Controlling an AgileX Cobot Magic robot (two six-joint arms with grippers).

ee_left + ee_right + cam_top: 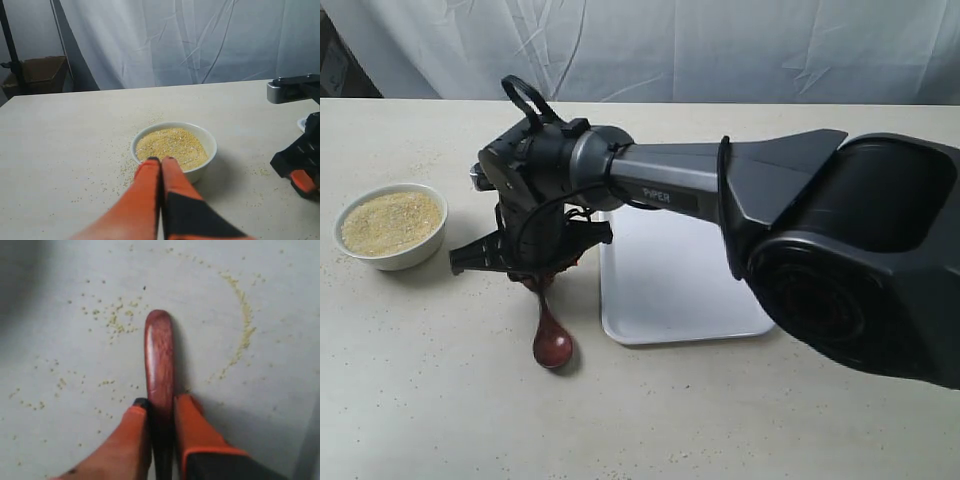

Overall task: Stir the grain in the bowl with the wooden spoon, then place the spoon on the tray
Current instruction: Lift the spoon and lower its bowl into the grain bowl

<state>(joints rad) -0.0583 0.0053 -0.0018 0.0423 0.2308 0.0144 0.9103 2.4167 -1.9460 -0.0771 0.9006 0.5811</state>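
The spoon's oval end faces away from the bowl, so next my right gripper swings it over the grain, leans the spoon there and regrips the spoon's handle.
The white bowl stands at the table's left, filled with yellow-beige grain. My right gripper reaches across the middle and is shut on the handle of the dark red-brown wooden spoon, which points down with its oval end near the table, right of the bowl. In the right wrist view the spoon runs out from between the shut fingers of the gripper. The white tray lies behind the right arm, partly hidden. My left gripper is shut and empty, well away from the bowl and grain, out of the exterior view.
Loose grains lie scattered on the beige table under the spoon and around the bowl. The right arm's bulky black body covers the right side of the exterior view. A white curtain hangs behind the table.
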